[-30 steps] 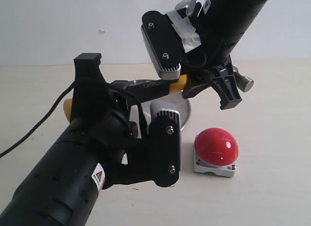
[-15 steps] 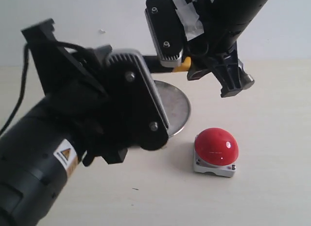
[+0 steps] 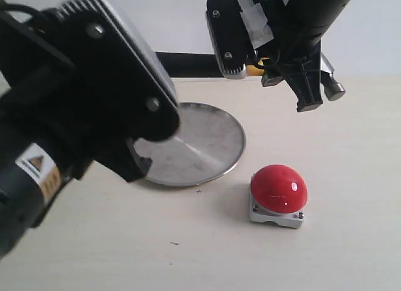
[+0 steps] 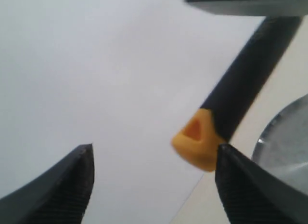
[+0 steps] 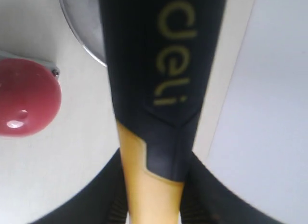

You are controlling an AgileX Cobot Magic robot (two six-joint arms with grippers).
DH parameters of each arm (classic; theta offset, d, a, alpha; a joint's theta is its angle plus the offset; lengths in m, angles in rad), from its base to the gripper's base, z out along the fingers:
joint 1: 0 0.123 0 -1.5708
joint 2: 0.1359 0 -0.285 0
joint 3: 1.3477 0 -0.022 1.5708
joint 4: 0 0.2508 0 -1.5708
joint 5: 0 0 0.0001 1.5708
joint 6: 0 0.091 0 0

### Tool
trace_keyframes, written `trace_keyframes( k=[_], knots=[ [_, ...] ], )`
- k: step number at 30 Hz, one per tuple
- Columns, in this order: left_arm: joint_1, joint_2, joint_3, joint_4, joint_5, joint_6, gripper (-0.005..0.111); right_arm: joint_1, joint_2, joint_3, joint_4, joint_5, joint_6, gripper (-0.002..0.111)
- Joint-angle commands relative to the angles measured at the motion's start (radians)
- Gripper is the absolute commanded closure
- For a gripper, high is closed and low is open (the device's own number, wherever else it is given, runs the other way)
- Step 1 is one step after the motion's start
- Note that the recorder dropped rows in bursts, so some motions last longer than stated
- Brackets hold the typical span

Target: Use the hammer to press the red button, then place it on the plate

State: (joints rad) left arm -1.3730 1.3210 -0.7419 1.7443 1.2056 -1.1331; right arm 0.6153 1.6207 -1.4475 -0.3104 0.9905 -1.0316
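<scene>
Next, I swing the hammer's handle down over the plate (image 3: 197,144) with my right gripper so my left gripper can take it, because the hammer's yellow end (image 4: 198,140) is beyond my left gripper's open fingers.
My right gripper (image 3: 283,64) is shut on the hammer (image 5: 163,74) and holds it in the air behind the plate. The black handle (image 3: 188,64) runs level to the left and the silver metal head (image 3: 332,87) sticks out to the right. The "deli" print shows in the right wrist view, between the jaws (image 5: 154,195). My left gripper (image 4: 155,149) is open and empty. The hammer's yellow end (image 4: 197,139) with its triangular hole hovers just beyond one fingertip (image 4: 240,185). The red button (image 3: 279,186) sits on its grey base right of the silver plate (image 3: 213,147).
The bulky left arm (image 3: 75,116) fills the left of the exterior view and hides the plate's left part. A white wall stands behind the beige table (image 3: 351,147). The plate's rim (image 5: 79,26) and the button (image 5: 26,96) show beside the handle in the right wrist view.
The left arm has swung up and to the left, uncovering much of the plate. The right arm has carried the hammer higher and to the right.
</scene>
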Motion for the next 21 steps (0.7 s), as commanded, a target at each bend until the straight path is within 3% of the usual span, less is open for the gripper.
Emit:
trace_keyframes(
  k=[1,3,6,12,17,21],
  knots=[
    [0.071,-0.110,-0.003,0.000,0.007,-0.092,0.038,0.001,-0.014,-0.006,-0.081,-0.035,0.016,0.108],
    [0.123,-0.164,-0.003,0.000,-0.052,-0.152,0.038,0.001,-0.014,-0.006,-0.093,-0.032,0.015,0.108],
    [0.224,-0.231,-0.003,-0.069,-0.248,-0.167,0.038,0.020,-0.015,-0.006,-0.143,-0.014,0.017,0.108],
    [0.496,-0.266,-0.026,-0.253,-0.653,-0.172,0.038,0.161,-0.021,0.053,-0.439,0.001,0.073,0.108],
    [0.712,-0.255,-0.037,-0.597,-1.031,0.029,0.038,0.256,-0.023,0.168,-0.643,-0.045,0.145,0.108],
    [0.781,-0.223,-0.037,-0.806,-1.069,0.194,0.039,0.309,-0.034,0.258,-0.905,-0.085,0.294,0.108]
  ],
)
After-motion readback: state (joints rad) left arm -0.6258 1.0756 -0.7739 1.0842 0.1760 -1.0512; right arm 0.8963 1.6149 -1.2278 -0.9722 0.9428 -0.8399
